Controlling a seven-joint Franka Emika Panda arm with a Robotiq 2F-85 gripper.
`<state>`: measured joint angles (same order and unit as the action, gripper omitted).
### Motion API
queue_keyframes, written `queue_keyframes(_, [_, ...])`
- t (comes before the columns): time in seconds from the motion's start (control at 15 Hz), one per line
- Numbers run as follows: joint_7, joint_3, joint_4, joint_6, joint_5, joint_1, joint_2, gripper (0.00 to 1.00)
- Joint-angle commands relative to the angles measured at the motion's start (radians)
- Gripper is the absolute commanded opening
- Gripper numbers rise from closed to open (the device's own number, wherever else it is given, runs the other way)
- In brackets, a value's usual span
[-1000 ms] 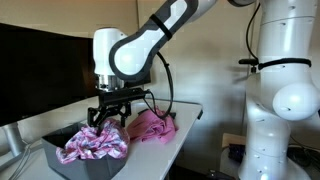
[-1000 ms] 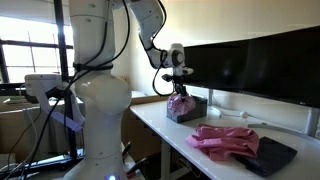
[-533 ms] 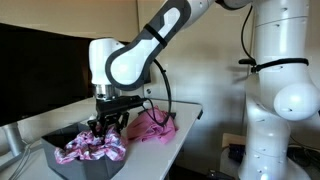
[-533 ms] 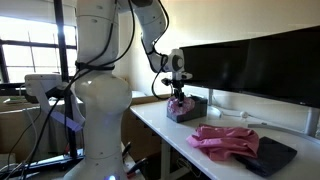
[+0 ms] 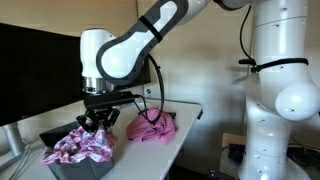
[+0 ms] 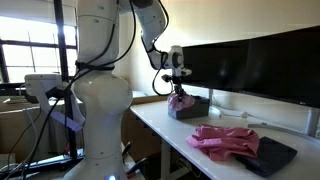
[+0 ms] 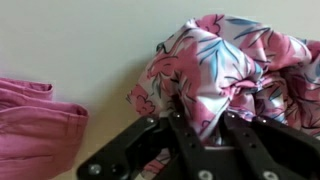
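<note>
I should take hold of the floral cloth again with my gripper, lift it and move it farther over the bin's opening, because the cloth hangs over the near rim of the grey bin [image 5: 82,157].
A crumpled floral cloth [image 5: 75,148] in pink, white and blue lies piled in a grey bin [image 5: 72,169] on the white table. My gripper [image 5: 97,122] reaches down into the top of the pile. In the wrist view its black fingers [image 7: 185,135] stand close together with a fold of the floral cloth [image 7: 230,60] pinched between them, so the gripper [image 7: 205,125] is shut on it. An exterior view shows the same gripper [image 6: 177,95] over the bin [image 6: 188,110] at the table's far end.
A folded pink cloth [image 5: 150,128] lies on the table beside the bin, also seen as the pink cloth [image 6: 225,141] and the pink cloth [image 7: 35,125]. A dark flat object [image 6: 270,155] lies under its edge. Large dark monitors [image 6: 250,65] stand along the table. The robot's white base [image 5: 285,90] stands close by.
The gripper has sunk into the floral cloth and its fingers have closed from wide open onto a fold. The arm has shifted slightly sideways over the bin.
</note>
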<state>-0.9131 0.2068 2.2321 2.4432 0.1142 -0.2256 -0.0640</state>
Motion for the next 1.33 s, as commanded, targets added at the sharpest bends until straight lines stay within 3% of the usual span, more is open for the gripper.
queue_keyframes(0.0, [-0.040, -0.002, -0.062, -0.033, 0.043, -0.019, -0.016, 0.10])
queue_keyframes(0.6, [-0.041, -0.016, -0.103, -0.108, 0.064, -0.029, -0.019, 0.09])
queue_keyframes(0.67, [-0.039, -0.018, -0.105, -0.119, 0.063, -0.028, -0.019, 0.14])
queue_keyframes(0.73, [-0.036, -0.020, -0.108, -0.127, 0.062, -0.028, -0.020, 0.34])
queue_keyframes(0.8, [-0.035, -0.021, -0.109, -0.132, 0.059, -0.028, -0.020, 0.41])
queue_keyframes(0.87, [-0.034, -0.023, -0.110, -0.137, 0.059, -0.028, -0.021, 0.58])
queue_keyframes(1.07, [-0.030, -0.023, -0.122, -0.165, 0.055, -0.028, -0.027, 0.77])
queue_keyframes(1.13, [-0.028, -0.023, -0.125, -0.171, 0.055, -0.028, -0.029, 0.34])
queue_keyframes(1.27, [-0.026, -0.022, -0.129, -0.182, 0.059, -0.029, -0.034, 0.36])
